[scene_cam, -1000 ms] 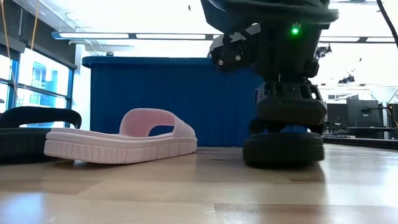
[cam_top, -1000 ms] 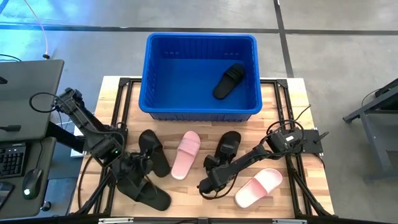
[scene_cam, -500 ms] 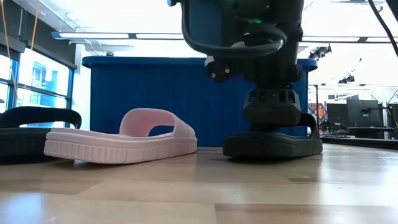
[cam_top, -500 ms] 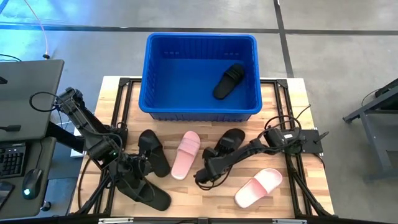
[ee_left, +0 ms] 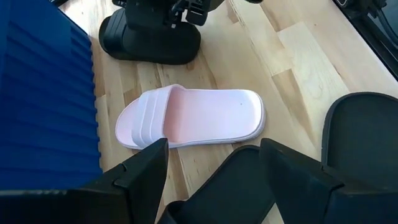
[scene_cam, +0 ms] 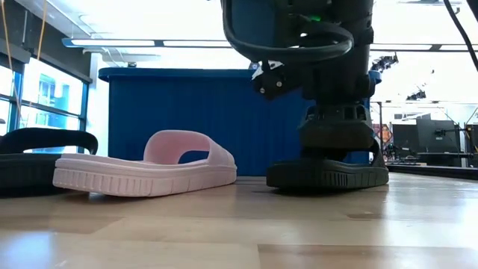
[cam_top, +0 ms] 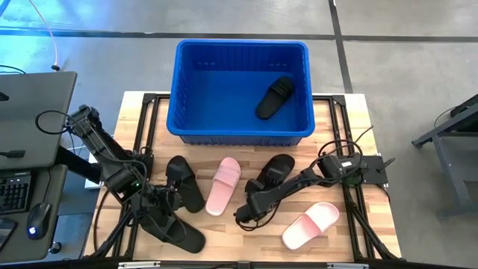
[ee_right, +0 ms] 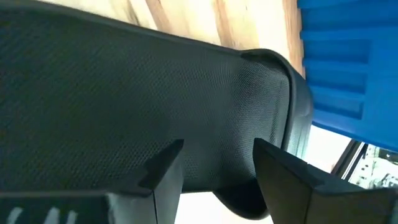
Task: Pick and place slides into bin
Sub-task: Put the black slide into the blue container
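My right gripper should lift clear, swing round and grip the strap's edge, because its fingers are over the black slide's flat footbed point(ee_right: 168, 106), short of the strap.
A black slide point(cam_top: 276, 168) lies flat on the table in front of the blue bin point(cam_top: 187, 90), which holds another black slide point(cam_top: 275, 97). My right gripper point(cam_top: 250, 209) is open and comes down on the table slide; this also shows in the low view point(scene_cam: 336, 153). Two pink slides lie on their soles, one point(cam_top: 224, 185) at the middle and one point(cam_top: 310, 224) near the front right. My left gripper point(cam_top: 166, 203) is open over two black slides point(cam_top: 183, 183) point(cam_top: 179, 235), its fingers on either side of one slide's end point(ee_left: 230, 180). My right gripper comes from above onto the black slide's mesh upper face point(ee_right: 211, 124), its fingers point(ee_right: 165, 174) apart over it. The gripper's own body hides the exact place of contact in the low view. The slide point(scene_cam: 328, 175) lies flat on its sole on the table.
The bin stands at the table's far edge, its near wall point(scene_cam: 224, 127) just behind the slides. A desk with a keyboard point(cam_top: 15, 190) stands off the table's left. Bare wood shows at the table's near edge point(scene_cam: 224, 232).
My right gripper has gone a little toward the table's far edge and left. The black slide under it has turned about on the table: it showed end-on in the low view and now shows more of its length. The left arm has kept still.
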You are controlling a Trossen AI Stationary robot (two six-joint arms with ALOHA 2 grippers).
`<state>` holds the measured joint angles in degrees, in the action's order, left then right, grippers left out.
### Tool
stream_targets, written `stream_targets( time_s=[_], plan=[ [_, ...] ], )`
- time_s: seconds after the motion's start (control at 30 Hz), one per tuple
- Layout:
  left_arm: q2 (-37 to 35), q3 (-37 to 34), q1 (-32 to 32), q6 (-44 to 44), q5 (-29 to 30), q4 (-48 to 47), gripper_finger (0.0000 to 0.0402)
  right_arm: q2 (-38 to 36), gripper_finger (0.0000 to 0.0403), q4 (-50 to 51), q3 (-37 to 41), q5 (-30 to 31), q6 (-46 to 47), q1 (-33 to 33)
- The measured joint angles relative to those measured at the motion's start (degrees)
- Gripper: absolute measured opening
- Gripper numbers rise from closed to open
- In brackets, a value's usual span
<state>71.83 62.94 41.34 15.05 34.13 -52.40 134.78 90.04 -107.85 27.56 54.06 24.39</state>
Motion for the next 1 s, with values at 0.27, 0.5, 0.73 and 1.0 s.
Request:
stream_targets(
  time_s=[0.27,0.5,0.73,1.0],
  plan=[
    [0.00,0.00,-0.07,0.28,0.00,0.02,0.0243,-0.20,0.0181,-0.10,-0.02,0.93,-0.02,1.17],
    [0.07,0.00,-0.07,0.71,0.00,0.07,0.0243,-0.23,0.0181,-0.06,0.81,-0.54,1.35,1.22],
    [0.09,0.00,-0.07,1.77,0.00,0.06,0.0243,-0.42,0.0181,0.24,5.58,-1.25,1.62,0.80],
    [0.54,-0.02,-0.07,1.75,0.00,0.02,0.0243,-0.49,0.0181,-0.33,1.31,-2.44,-1.60,1.42]
  ],
)
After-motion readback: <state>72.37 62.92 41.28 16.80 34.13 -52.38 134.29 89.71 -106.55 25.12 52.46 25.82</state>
